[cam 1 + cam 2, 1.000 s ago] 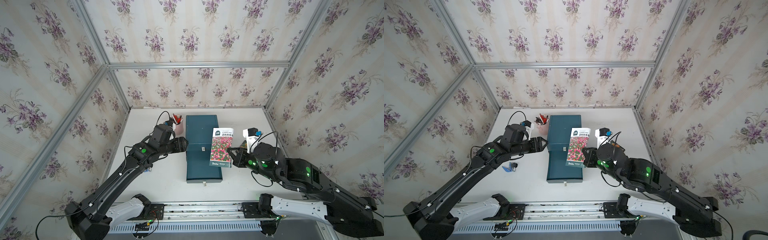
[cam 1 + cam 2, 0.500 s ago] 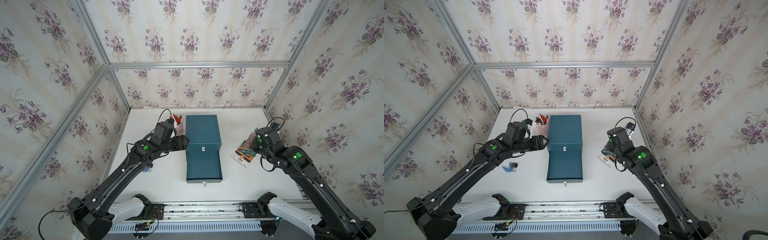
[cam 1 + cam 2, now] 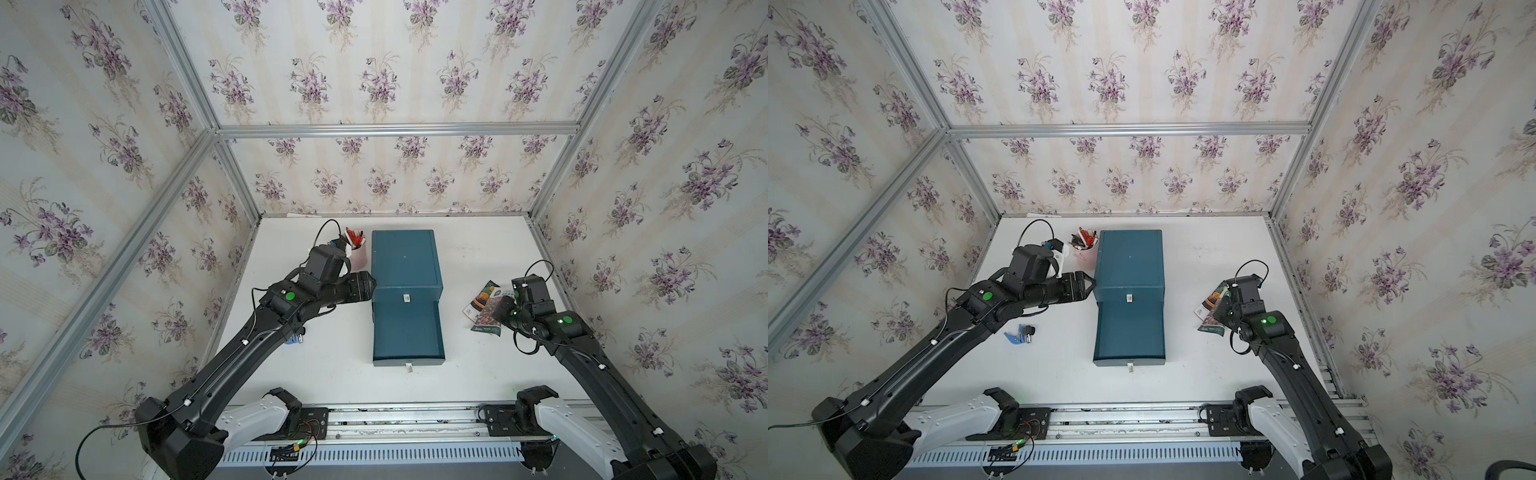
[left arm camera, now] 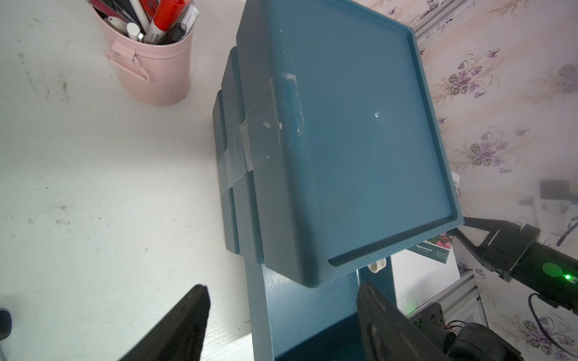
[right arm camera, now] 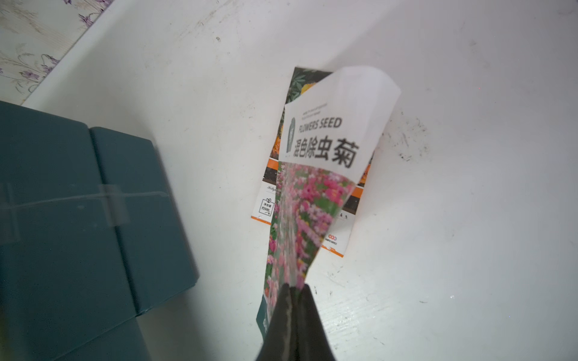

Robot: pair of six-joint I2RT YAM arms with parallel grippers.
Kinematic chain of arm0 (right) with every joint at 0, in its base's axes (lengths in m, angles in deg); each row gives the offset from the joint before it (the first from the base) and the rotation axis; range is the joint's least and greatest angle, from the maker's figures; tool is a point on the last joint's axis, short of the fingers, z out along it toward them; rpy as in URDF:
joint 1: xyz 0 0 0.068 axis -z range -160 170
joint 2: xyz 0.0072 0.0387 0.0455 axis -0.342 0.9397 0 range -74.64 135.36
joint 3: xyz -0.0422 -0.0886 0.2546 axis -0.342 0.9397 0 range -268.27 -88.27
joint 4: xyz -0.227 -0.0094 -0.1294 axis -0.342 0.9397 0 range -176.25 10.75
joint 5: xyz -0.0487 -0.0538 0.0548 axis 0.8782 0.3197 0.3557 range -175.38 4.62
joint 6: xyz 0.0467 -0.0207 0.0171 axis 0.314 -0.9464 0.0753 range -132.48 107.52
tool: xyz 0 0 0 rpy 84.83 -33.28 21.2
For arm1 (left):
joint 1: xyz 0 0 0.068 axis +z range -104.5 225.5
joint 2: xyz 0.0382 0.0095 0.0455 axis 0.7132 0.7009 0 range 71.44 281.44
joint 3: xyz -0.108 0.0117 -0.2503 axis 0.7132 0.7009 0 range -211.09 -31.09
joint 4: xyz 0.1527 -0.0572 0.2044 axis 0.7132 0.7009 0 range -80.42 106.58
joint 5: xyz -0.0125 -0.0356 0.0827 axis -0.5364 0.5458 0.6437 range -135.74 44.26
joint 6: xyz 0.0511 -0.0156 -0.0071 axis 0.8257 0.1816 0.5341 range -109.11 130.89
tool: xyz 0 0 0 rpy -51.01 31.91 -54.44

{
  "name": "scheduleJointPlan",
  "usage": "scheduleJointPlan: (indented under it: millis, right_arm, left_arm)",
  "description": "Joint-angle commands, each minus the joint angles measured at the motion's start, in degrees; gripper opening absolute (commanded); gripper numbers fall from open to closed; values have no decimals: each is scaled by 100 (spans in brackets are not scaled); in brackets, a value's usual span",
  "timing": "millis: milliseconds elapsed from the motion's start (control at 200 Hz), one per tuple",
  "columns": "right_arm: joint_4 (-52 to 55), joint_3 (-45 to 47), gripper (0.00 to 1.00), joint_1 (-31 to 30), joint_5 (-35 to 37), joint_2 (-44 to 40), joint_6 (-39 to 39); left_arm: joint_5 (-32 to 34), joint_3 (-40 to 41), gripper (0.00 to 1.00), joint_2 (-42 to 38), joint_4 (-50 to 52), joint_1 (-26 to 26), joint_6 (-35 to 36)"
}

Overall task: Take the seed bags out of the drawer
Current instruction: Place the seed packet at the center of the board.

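Observation:
My right gripper is holding the pink-red seed bag [image 3: 486, 321] low over the orange-bloom seed bag [image 3: 482, 298], clear of the drawer, so it should keep lowering it and let it go there.
The teal cabinet [image 3: 405, 257] stands mid-table with its middle drawer [image 3: 409, 332] pulled out; only the drawer's teal floor shows. My right gripper [image 5: 291, 287] is shut on the lower edge of the pink-red flower-field seed bag [image 5: 312, 203], which curls low over the table right of the cabinet. Under it lies the orange-bloom seed bag [image 5: 301, 82], flat on the table; both show in both top views [image 3: 482, 297] [image 3: 1210, 326]. My left gripper [image 4: 281, 300] is open at the cabinet's left front corner [image 3: 1090, 286], holding nothing.
A pink cup of pens [image 3: 358, 253] stands just left of the cabinet's back, close behind my left wrist. A small blue clip [image 3: 1019, 334] lies on the table under the left arm. Papered walls close in left, right and behind.
My right gripper has carried the pink-red seed bag from above the cabinet's front to the right and down, over the orange bag. The left arm has barely moved.

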Motion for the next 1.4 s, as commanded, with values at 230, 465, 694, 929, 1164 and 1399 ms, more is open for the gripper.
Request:
scheduleJointPlan:
  millis: [230, 465, 694, 929, 1164, 1399]
  right_arm:
    - [-763, 437, 0, 86, -158, -116, 110]
    - [-948, 757, 0, 131, -11, -11, 147]
    - [-1269, 1251, 0, 238, -7, 121, 196]
    - [-1147, 1214, 42, 329, 62, 190, 278]
    - [-756, 803, 81, 314, -268, -65, 123]
    - [180, -361, 80, -444, 127, -503, 103]
  left_arm:
    - [-51, 137, 78, 48, -87, 67, 91]
    - [-89, 131, 79, 81, -193, 78, 73]
    - [-149, 125, 79, 104, -185, 87, 84]
    - [-201, 133, 79, 144, -266, 86, 46]
    - [-229, 109, 81, 110, -310, 95, -3]
    - [-204, -77, 84, 116, -307, 105, -29]
